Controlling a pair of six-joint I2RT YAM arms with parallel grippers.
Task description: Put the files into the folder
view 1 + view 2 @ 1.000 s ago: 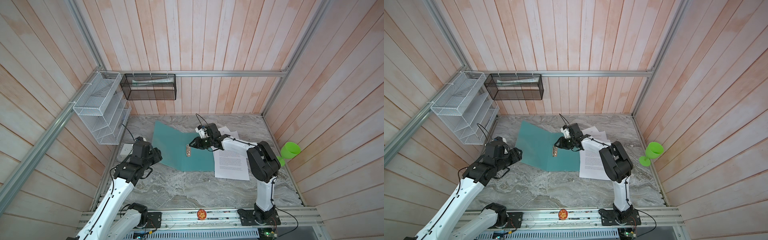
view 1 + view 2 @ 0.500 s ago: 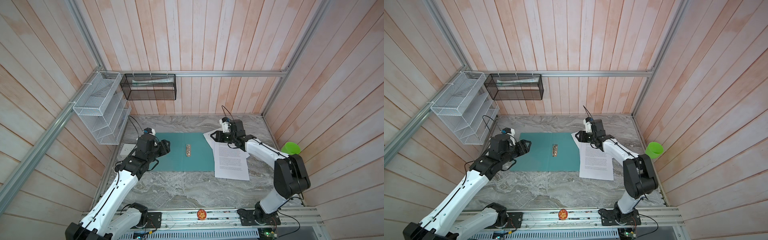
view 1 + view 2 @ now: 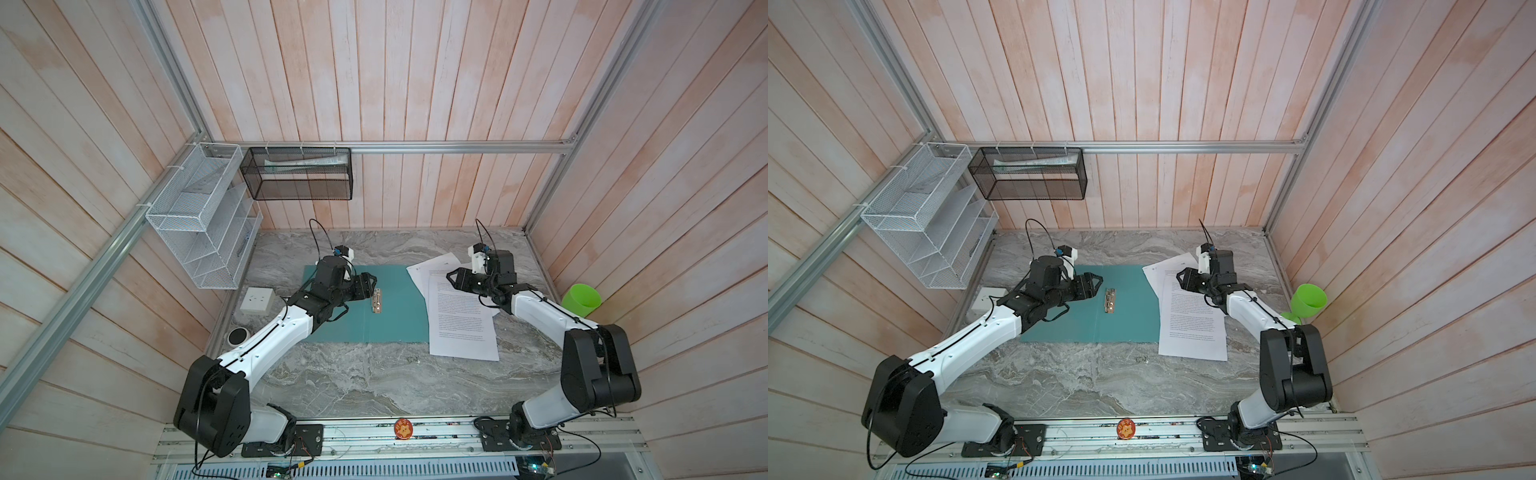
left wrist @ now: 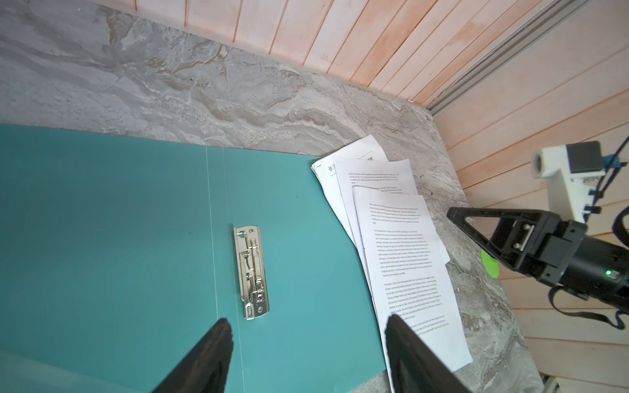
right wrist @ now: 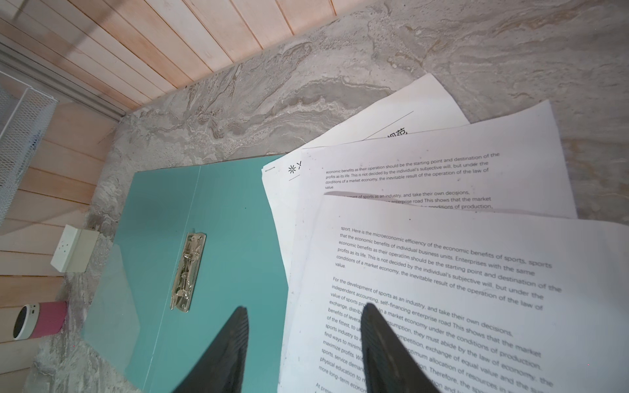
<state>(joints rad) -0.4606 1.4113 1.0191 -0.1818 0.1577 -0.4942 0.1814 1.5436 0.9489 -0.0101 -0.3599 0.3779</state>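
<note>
The top file (image 3: 462,326) lies mostly off the folder, so my right gripper should pinch the file's outer long edge (image 3: 493,334) while my left gripper steadies the opposite side.
The teal folder (image 3: 399,316) (image 3: 1129,320) lies open and flat on the marble table, its metal clip (image 3: 377,301) (image 4: 252,272) (image 5: 188,272) along the spine. Several files (image 3: 461,324) (image 3: 1192,328) (image 4: 405,255) (image 5: 442,265), white printed sheets, are fanned out at its right edge and overlap that cover. My left gripper (image 3: 370,286) (image 4: 306,320) hovers open over the folder just left of the clip, holding nothing. My right gripper (image 3: 451,277) (image 5: 306,306) is open and empty above the files' upper left corner, at the folder's edge.
A white wire rack (image 3: 203,220) and a black mesh basket (image 3: 299,174) hang on the back left walls. A white socket block (image 3: 257,300) and a small pink cylinder (image 5: 37,320) sit at the table's left edge. A green cup (image 3: 581,297) stands at the right wall.
The folder went from skewed with a cover lifted to flat and open. My right gripper left the clip area, moved right over the files and opened wider. My left arm reached in over the folder.
</note>
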